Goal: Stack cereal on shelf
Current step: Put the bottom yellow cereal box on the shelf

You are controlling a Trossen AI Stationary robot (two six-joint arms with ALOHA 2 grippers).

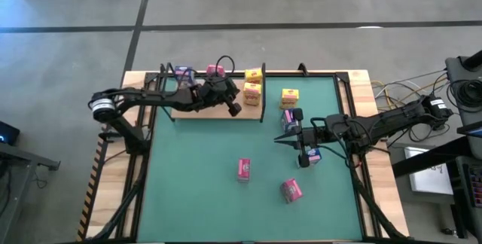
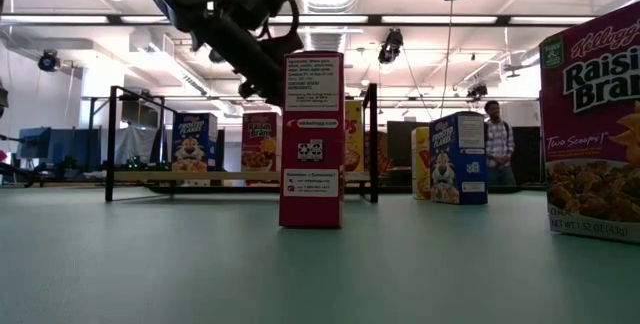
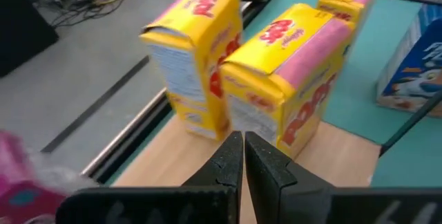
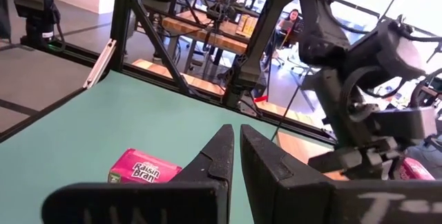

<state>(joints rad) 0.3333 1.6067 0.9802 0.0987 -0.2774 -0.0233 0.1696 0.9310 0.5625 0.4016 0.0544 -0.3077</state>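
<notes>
The front yellow box [image 1: 252, 94] stands crooked on the shelf and needs a nudge on its narrow side [image 3: 253, 117] from the robot's shut left gripper to square it up before the gripper fetches another box.
The shelf [image 1: 205, 114] is a light-wood panel with black posts at the mat's far left. On it stand two yellow cereal boxes [image 1: 253, 93] [image 3: 197, 58] [image 3: 293, 79], a pink one [image 1: 216, 71] and a blue one [image 1: 184, 73]. My left gripper [image 1: 235, 110] [image 3: 243, 144] hovers shut and empty over the shelf, just short of the two yellow boxes. My right gripper [image 1: 280, 140] [image 4: 237, 137] waits shut and empty above the mat's right half. On the mat are a yellow box [image 1: 290, 97], two blue boxes [image 1: 288, 118] [image 1: 312, 156] and two upright pink boxes.
The green mat [image 1: 196, 184] has free room at its near left. Black frame posts [image 2: 372, 144] stand at the shelf's corners. Cables and equipment [image 1: 459, 93] lie off the table's right side. A person [image 2: 495, 144] stands in the room behind.
</notes>
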